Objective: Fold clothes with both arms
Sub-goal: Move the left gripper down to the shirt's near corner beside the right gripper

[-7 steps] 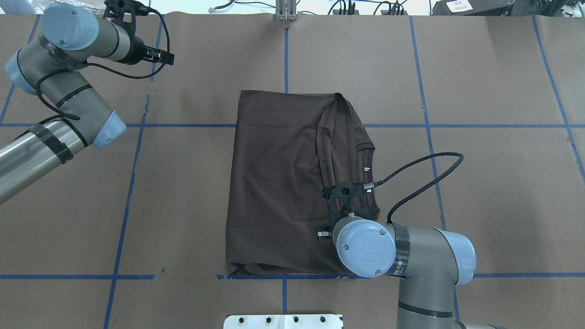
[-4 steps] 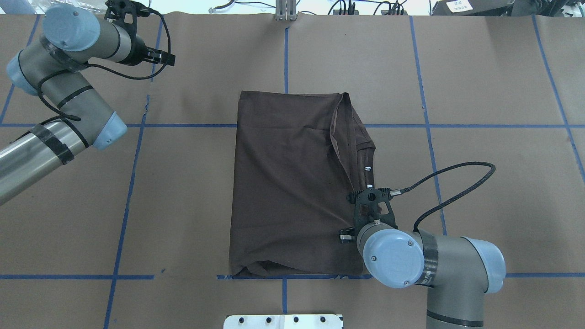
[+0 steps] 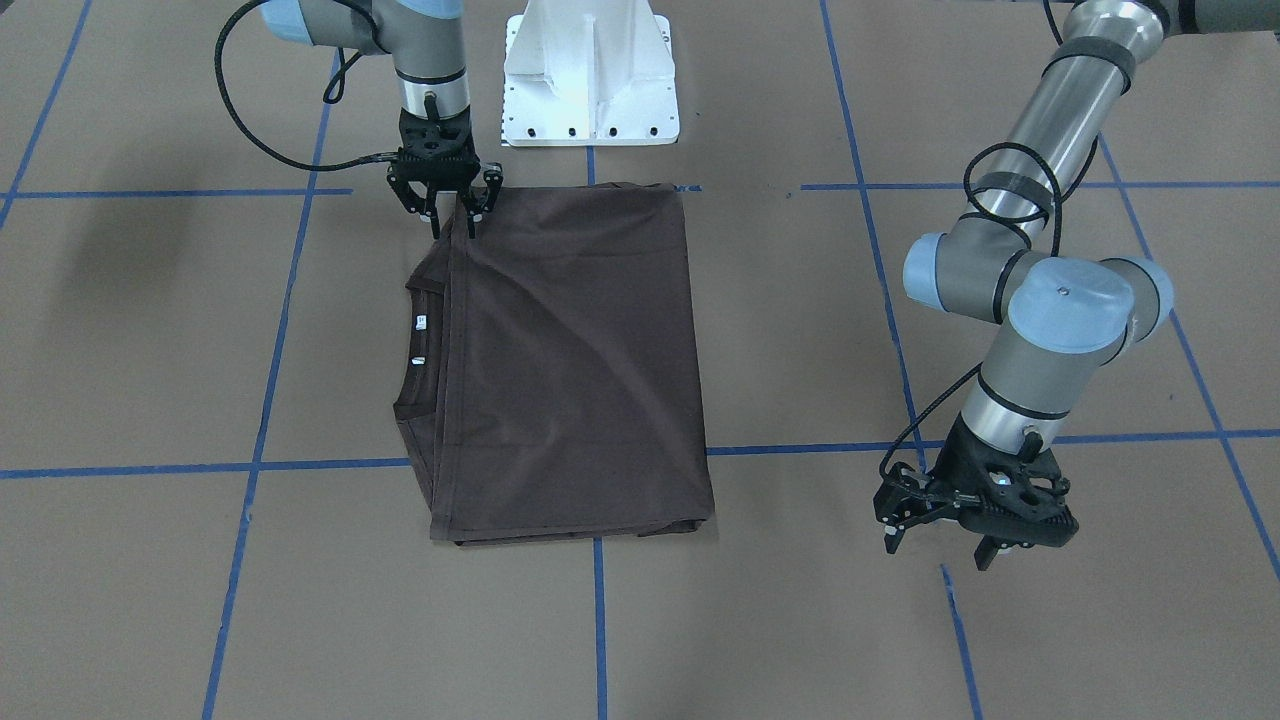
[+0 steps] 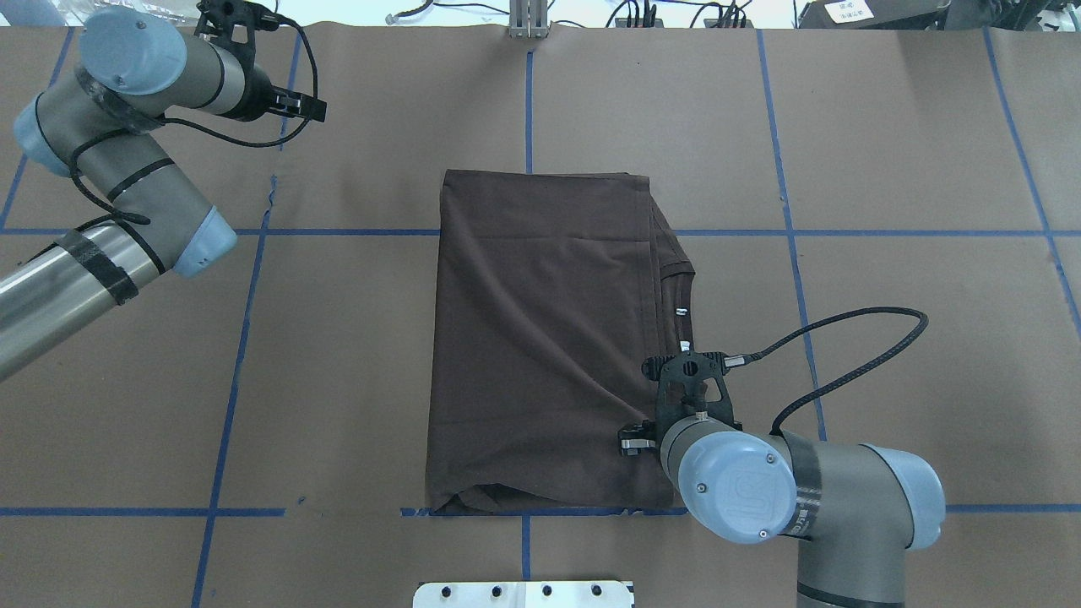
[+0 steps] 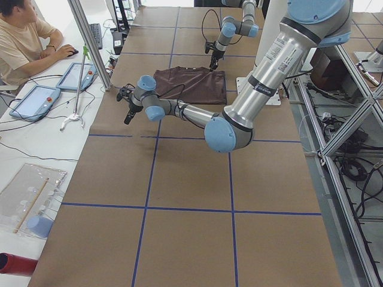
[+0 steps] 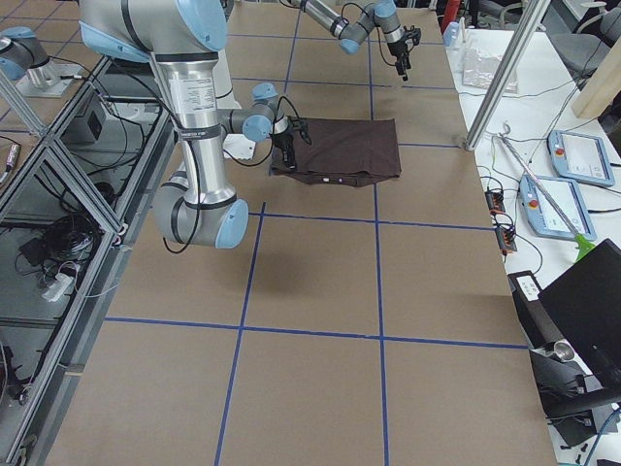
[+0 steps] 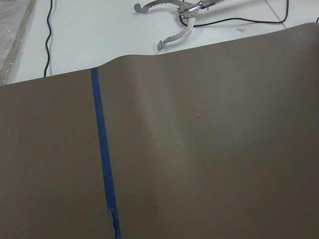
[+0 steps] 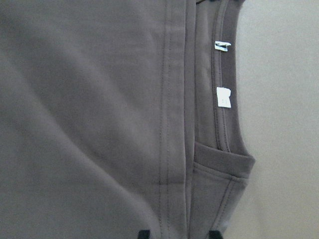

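I expect the dark brown T-shirt's far edge (image 3: 576, 532) to follow toward the base when I fold the T-shirt's near end (image 3: 576, 192) over, because the far edge lies loose.
The dark brown T-shirt (image 3: 570, 360) lies folded into a flat rectangle on the table, with its collar (image 3: 415, 340) and white neck tags (image 8: 224, 97) showing along one long edge. My right gripper (image 3: 452, 228) points straight down over the shirt's corner nearest the robot base. It is open, its fingertips (image 8: 143, 234) astride the hem seam. In the overhead view the right wrist (image 4: 688, 384) hides those fingers. My left gripper (image 3: 940, 548) hovers open and empty over bare table at the far side, well away from the shirt (image 4: 540, 338).
Blue tape lines (image 4: 228, 355) grid the brown paper table cover. The white base mount (image 3: 590, 70) stands at the near edge. The legs of a metal stand (image 7: 174, 20) show beyond the far table edge. A person (image 5: 24, 42) sits at a side desk with tablets.
My right gripper moved right and back toward the base, drawing the raised fold on the collar side with it. That layer now lies flat. The left arm barely moved.
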Motion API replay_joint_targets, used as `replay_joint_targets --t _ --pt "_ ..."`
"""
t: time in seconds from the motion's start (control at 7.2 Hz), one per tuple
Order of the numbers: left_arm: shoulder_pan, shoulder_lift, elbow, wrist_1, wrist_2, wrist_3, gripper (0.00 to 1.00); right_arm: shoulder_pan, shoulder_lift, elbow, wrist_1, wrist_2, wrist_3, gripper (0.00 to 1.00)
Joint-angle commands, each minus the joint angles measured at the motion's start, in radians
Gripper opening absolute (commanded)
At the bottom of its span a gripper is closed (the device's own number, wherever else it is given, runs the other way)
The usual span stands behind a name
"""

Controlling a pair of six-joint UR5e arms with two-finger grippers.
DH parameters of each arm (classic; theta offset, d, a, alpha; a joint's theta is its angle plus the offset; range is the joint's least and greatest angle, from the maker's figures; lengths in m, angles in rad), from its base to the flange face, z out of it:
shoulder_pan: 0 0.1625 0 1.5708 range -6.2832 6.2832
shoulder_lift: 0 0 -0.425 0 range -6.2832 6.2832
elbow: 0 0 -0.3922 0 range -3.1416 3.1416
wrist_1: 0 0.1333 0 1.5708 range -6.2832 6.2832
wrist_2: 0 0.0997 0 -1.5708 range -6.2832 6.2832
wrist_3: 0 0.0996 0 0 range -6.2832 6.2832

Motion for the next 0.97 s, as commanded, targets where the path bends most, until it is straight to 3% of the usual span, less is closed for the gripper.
replay_joint_targets --t 0.0,0.14,0.28,0.42,0.56,0.69,0.83 --pt "0.080 0.046 -0.143 0.012 -0.002 -0.156 1.00 0.034 -0.093 0.051 0.220 0.015 0.003 1.00" --pt "0.130 0.103 -0.270 0.012 -0.002 -0.340 1.00 0.048 -0.156 0.053 0.361 0.027 0.012 1.00" --pt "0.218 0.199 -0.432 0.014 0.004 -0.489 0.99 0.060 -0.165 0.074 0.375 0.027 0.076 1.00" --pt "0.295 0.300 -0.577 0.012 0.020 -0.662 0.78 0.063 -0.161 0.082 0.375 0.026 0.141 1.00" --pt "0.419 0.370 -0.665 0.012 0.126 -0.853 0.61 0.068 -0.156 0.083 0.376 0.024 0.164 1.00" --pt "0.558 0.378 -0.682 0.014 0.282 -0.997 0.58 0.073 -0.155 0.085 0.375 0.024 0.164 1.00" --pt "0.649 0.381 -0.682 0.012 0.364 -1.089 0.59 0.077 -0.153 0.085 0.376 0.024 0.164 1.00"
